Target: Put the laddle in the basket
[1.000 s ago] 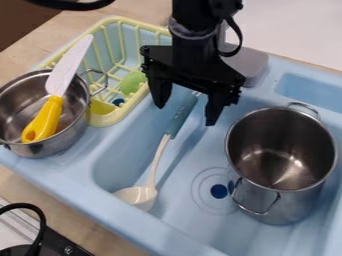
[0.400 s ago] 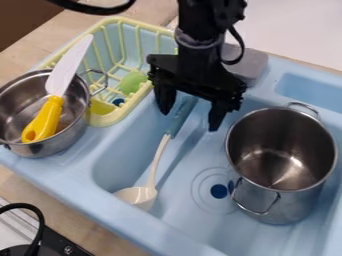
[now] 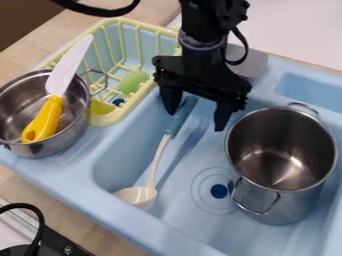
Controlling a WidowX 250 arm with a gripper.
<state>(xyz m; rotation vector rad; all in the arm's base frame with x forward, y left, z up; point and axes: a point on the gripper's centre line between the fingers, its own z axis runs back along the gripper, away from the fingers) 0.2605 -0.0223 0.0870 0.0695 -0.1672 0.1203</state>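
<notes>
My gripper will lift the ladle with its bowl hanging down, because the blue handle slopes up from the white bowl at its far end.
The gripper is open over the upper part of the sink, one finger on each side of the ladle's blue handle, its left finger overlapping the handle in view. The ladle lies in the sink basin, its white bowl toward the lower left and its handle up toward the gripper. At the upper left is the pale yellow basket, a wire-like rack with a green item and a yellow item inside.
A small metal pot holding a yellow-handled knife stands left of the basket. A tall metal pot stands in the basin's right side. A grey object sits behind the gripper on the sink's back edge.
The gripper has shifted a little to the right and slightly lower, still open. The ladle, pots and basket have stayed in place.
</notes>
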